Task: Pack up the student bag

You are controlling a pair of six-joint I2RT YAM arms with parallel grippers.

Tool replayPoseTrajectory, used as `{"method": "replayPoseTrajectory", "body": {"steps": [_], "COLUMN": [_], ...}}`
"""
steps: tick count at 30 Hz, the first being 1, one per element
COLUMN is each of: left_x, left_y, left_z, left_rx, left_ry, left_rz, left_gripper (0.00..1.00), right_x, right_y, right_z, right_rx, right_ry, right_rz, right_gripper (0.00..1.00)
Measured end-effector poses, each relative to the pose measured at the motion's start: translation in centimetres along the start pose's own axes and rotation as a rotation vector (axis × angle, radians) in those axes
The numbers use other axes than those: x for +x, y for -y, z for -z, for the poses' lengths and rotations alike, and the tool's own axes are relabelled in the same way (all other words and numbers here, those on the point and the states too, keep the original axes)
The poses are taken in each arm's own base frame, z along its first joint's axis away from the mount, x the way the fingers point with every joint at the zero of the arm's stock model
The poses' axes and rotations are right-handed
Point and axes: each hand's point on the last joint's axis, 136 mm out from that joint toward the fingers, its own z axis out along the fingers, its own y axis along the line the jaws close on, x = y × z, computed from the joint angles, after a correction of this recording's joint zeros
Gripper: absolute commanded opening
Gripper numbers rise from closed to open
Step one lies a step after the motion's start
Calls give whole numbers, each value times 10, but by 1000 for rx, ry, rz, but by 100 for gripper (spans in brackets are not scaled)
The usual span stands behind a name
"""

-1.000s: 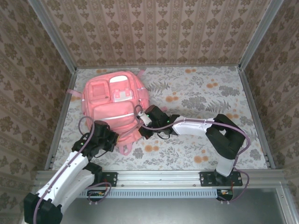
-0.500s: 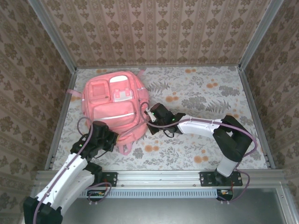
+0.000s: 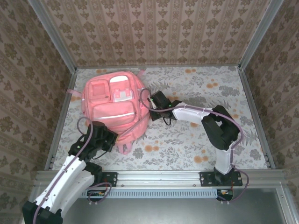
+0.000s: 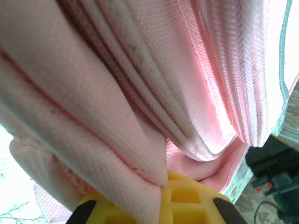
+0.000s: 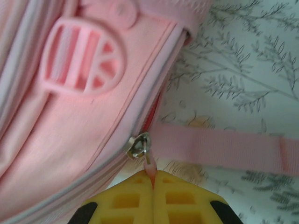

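I should carry on pulling with my right gripper and release the pull tab (image 5: 149, 164) there, as the zipper is shut up to its metal slider (image 5: 137, 145) beside the pink strap.
The pink student bag (image 3: 105, 116) lies flat on the left half of the floral table, white-trimmed front pockets up. My left gripper (image 3: 112, 136) is at its near edge; in the left wrist view its yellow fingers (image 4: 187, 196) are shut on a fold of the bag's pink fabric (image 4: 140, 70). My right gripper (image 3: 149, 101) is at the bag's right side. The right wrist view shows it shut (image 5: 153, 173) on the small pink pull tab of the metal zipper slider (image 5: 138, 145), on the side seam of the bag (image 5: 70, 130).
A pink strap (image 5: 224, 147) lies flat on the cloth beside the zipper. Another strap loop (image 3: 124, 149) sticks out at the bag's near edge. Metal rails (image 3: 60, 116) and patterned walls enclose the table. Bare floral cloth (image 3: 205, 88) stretches to the right.
My right gripper has travelled away from me along the bag's right side, from its near corner toward its top, carrying the zipper pull. The left gripper has kept its hold and barely moved.
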Motion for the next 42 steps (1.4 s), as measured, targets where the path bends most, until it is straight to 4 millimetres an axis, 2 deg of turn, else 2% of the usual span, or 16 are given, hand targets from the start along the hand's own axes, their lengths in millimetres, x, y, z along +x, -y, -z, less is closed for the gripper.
{"method": "replayPoseTrajectory", "body": {"steps": [9, 13, 16, 17, 18, 19, 22, 23, 24, 27, 28, 32, 34, 36, 39, 42], "left_x": [13, 19, 23, 23, 23, 23, 25, 26, 26, 27, 25, 8, -11, -42, -87, -114], "left_y": [2, 2, 0, 0, 1, 3, 9, 12, 16, 39, 48, 86, 102, 125, 141, 135], "left_z": [-1, -2, -5, -6, -7, -9, -18, -21, -23, -25, -23, -6, 4, 18, 38, 48], "left_rx": [-4, -16, -32, -34, -36, -39, -48, -51, -56, -49, -51, -78, -97, -102, -128, -191], "left_ry": [-84, -127, -156, -162, -165, -169, -190, -198, -204, -221, -216, -146, -68, 64, 244, 341], "left_rz": [-94, -130, -143, -144, -144, -143, -140, -144, -149, -200, -218, -320, -383, -459, -535, -577], "left_gripper": [0, 0, 0, 0, 0, 0, 7, 21, 42, 78, 99, 100, 100, 100, 100, 100], "right_x": [-37, -56, -62, -63, -63, -63, -55, -49, -45, -41, -42, -46, -46, -43, -29, -20], "right_y": [33, 67, 85, 90, 93, 93, 91, 91, 91, 91, 92, 101, 108, 119, 135, 150], "right_z": [-35, -45, -45, -45, -44, -44, -38, -33, -24, 6, 17, 74, 100, 127, 159, 181], "right_rx": [68, 128, 151, 158, 162, 166, 171, 172, 173, 172, 171, 189, 216, 263, 327, 380], "right_ry": [-6, 16, 25, 29, 30, 30, 26, 19, 18, 45, 63, 167, 219, 275, 334, 373], "right_rz": [-36, -94, -133, -143, -152, -157, -158, -162, -166, -181, -191, -228, -246, -261, -290, -315], "right_gripper": [0, 0, 0, 5, 20, 29, 33, 37, 39, 46, 50, 73, 85, 98, 99, 100]}}
